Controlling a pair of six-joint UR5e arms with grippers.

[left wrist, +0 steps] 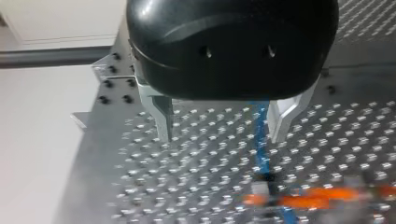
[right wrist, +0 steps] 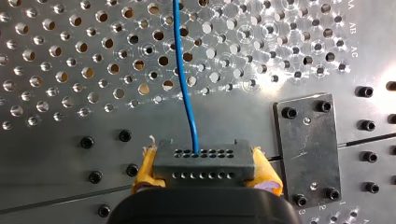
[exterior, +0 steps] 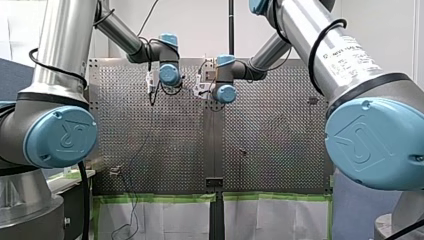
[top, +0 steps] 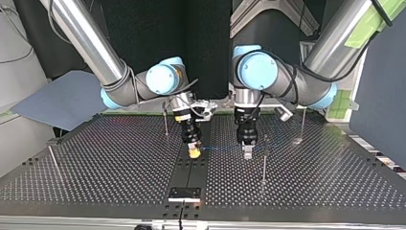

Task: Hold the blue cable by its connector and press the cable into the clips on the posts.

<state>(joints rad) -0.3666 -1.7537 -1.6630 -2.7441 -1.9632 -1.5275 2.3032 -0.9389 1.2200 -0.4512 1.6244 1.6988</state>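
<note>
The blue cable comes out of its connector in a smooth bow, so it will bend softly there and lean over when the robot carries it across.
In the right wrist view my right gripper is shut on a black connector, with a yellow pad against each of its sides. A thin blue cable leaves the connector and runs ahead over the perforated plate. In the top view that gripper stands low near the table's middle seam, and the cable stretches toward my left gripper. Seen from the left wrist, my left gripper is open, and the blue cable passes between its metal fingers, close to one and gripped by neither.
Thin posts stand on the plate in the top view: one just beside my left gripper, one behind my right gripper, one further toward the view's right, one at the left edge. A black bolted plate lies beside the connector.
</note>
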